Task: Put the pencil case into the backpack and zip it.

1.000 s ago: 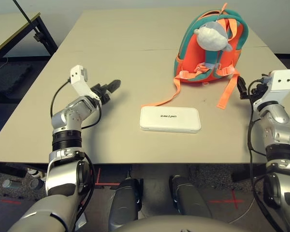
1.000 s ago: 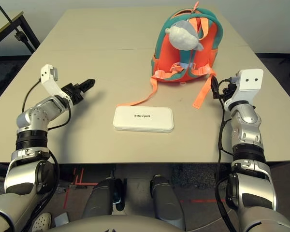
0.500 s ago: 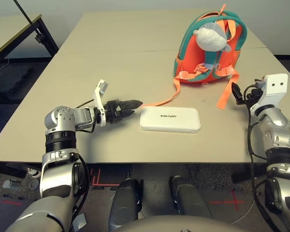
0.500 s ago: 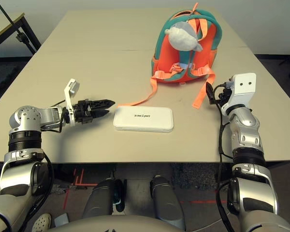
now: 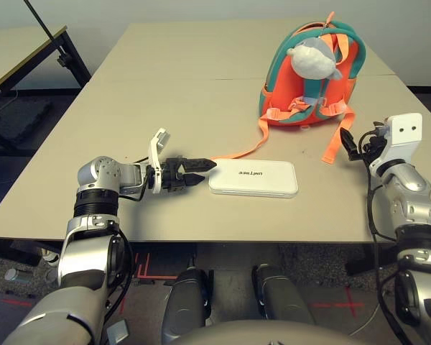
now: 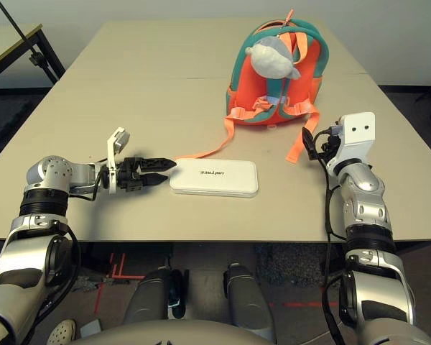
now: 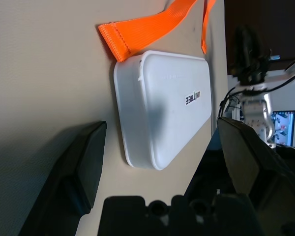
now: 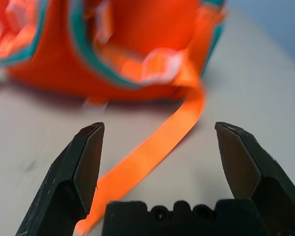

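The grey plush toy (image 5: 314,59) hangs from the backpack's open top edge (image 5: 314,27), so it will travel down the backpack's side when the robot pulls the zip.
The flat white pencil case (image 5: 253,177) lies near the table's front edge, dark lettering on top. My left gripper (image 5: 203,171) is open just left of its short end, fingers level with the table and apart from it; in the left wrist view the pencil case (image 7: 163,105) lies between my fingers. The orange and teal backpack (image 5: 312,79) stands at the back right with a grey plush toy (image 5: 310,57) on it. My right gripper (image 5: 345,144) is open beside a pale orange strap (image 8: 157,147), a little right of the backpack.
Two long orange straps trail from the backpack onto the table; one strap end (image 5: 233,154) lies just behind the pencil case's left end. A black-framed side table (image 5: 18,61) stands off to the far left. The table's front edge (image 5: 223,237) runs just below the case.
My left gripper swung down from a raised pose to table level and reached right to the pencil case's left end. My right gripper edged left toward the strap.
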Robot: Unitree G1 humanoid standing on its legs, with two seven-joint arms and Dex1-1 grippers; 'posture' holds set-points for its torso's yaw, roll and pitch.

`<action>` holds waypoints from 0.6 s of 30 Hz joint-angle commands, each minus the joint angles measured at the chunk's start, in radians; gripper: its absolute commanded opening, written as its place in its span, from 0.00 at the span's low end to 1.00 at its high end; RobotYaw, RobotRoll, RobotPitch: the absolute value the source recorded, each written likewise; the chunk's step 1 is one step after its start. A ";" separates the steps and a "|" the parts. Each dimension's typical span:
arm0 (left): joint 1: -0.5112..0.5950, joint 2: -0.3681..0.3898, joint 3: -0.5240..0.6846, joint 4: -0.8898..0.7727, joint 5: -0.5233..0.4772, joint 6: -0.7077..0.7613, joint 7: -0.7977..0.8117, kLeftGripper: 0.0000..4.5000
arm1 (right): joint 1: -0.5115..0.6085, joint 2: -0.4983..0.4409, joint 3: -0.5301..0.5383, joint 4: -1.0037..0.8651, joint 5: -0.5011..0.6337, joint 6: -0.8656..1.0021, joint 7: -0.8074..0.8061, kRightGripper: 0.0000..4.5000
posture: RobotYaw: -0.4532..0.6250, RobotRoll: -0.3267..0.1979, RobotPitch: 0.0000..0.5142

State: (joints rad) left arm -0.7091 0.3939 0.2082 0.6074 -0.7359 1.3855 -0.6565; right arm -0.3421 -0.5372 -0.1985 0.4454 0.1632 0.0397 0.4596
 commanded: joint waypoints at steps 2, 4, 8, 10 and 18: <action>-0.013 -0.009 -0.028 0.039 0.048 -0.025 -0.007 1.00 | 0.075 -0.061 0.087 -0.143 -0.022 0.128 0.122 0.78 | 0.21 0.62 0.15; -0.015 -0.013 -0.030 0.043 0.054 -0.028 -0.012 1.00 | 0.106 -0.088 0.131 -0.199 -0.037 0.172 0.170 0.61 | 0.21 0.62 0.15; -0.019 -0.019 -0.033 0.049 0.064 -0.033 -0.022 1.00 | 0.127 -0.099 0.177 -0.266 -0.046 0.223 0.214 0.23 | 0.21 0.62 0.15; -0.022 -0.022 -0.034 0.051 0.067 -0.036 -0.025 1.00 | 0.131 -0.095 0.202 -0.297 -0.045 0.245 0.235 0.06 | 0.21 0.62 0.15; -0.028 -0.027 -0.021 0.051 0.073 -0.041 -0.024 1.00 | 0.096 -0.072 0.214 -0.273 -0.070 0.230 0.213 0.01 | 0.21 0.62 0.15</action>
State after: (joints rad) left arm -0.7341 0.3693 0.1961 0.6442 -0.6839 1.3397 -0.6823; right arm -0.2330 -0.6119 0.0139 0.1550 0.1079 0.2801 0.6805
